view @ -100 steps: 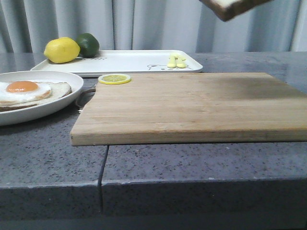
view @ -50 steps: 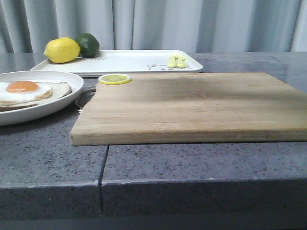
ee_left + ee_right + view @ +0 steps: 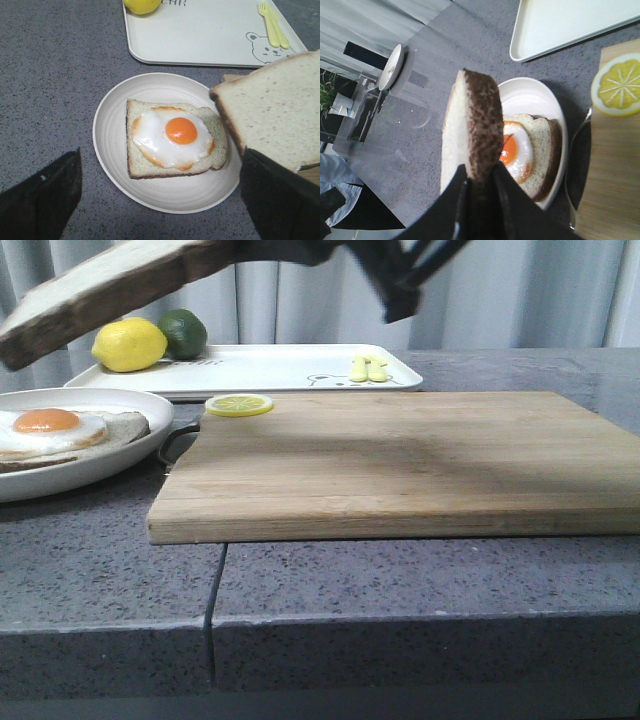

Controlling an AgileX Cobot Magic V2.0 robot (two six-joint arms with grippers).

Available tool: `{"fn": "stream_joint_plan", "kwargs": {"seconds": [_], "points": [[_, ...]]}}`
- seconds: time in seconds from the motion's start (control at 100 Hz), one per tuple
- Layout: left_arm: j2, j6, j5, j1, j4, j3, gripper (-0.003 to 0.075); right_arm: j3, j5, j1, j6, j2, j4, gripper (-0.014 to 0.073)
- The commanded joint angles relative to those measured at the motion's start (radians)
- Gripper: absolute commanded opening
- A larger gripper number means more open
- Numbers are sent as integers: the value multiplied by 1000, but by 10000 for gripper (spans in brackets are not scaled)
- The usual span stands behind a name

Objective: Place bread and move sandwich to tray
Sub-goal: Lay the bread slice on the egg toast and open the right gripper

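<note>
The bread's loose end (image 3: 22,342) reaches over the plate as my right gripper holds the bread's edge, so I should carry on lowering until that end touches the fried egg (image 3: 47,422).
The bread (image 3: 95,290), a thick slice with a dark crust, hangs tilted in the air above the plate's side of the table. My right gripper (image 3: 480,185) is shut on the bread (image 3: 475,120) by its edge. Below it lies the sandwich (image 3: 175,137), a bread slice with a fried egg, on the round white plate (image 3: 107,145). My left gripper (image 3: 160,195) hovers open above the plate, one finger on each side. The held bread (image 3: 275,110) shows beside the plate. The white tray (image 3: 270,368) with the bear drawing stands behind the plate.
A wooden cutting board (image 3: 400,460) fills the middle and right of the table, with a lemon slice (image 3: 238,405) at its far left corner. On the tray lie a lemon (image 3: 128,344), an avocado (image 3: 183,332) and a yellow fork (image 3: 368,367).
The bread was at the top right edge, then out of view. Now my right arm has carried it across to the upper left, above the plate.
</note>
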Motion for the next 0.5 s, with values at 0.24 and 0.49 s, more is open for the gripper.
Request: {"fn": "stream_joint_plan", "kwargs": {"seconds": [0.24, 0.49], "points": [[3, 0, -63, -2, -20, -37, 597, -210, 16, 70, 2, 164, 71, -59], [3, 0, -63, -2, -20, -37, 597, -265, 9, 79, 19, 260, 72, -59]]}}
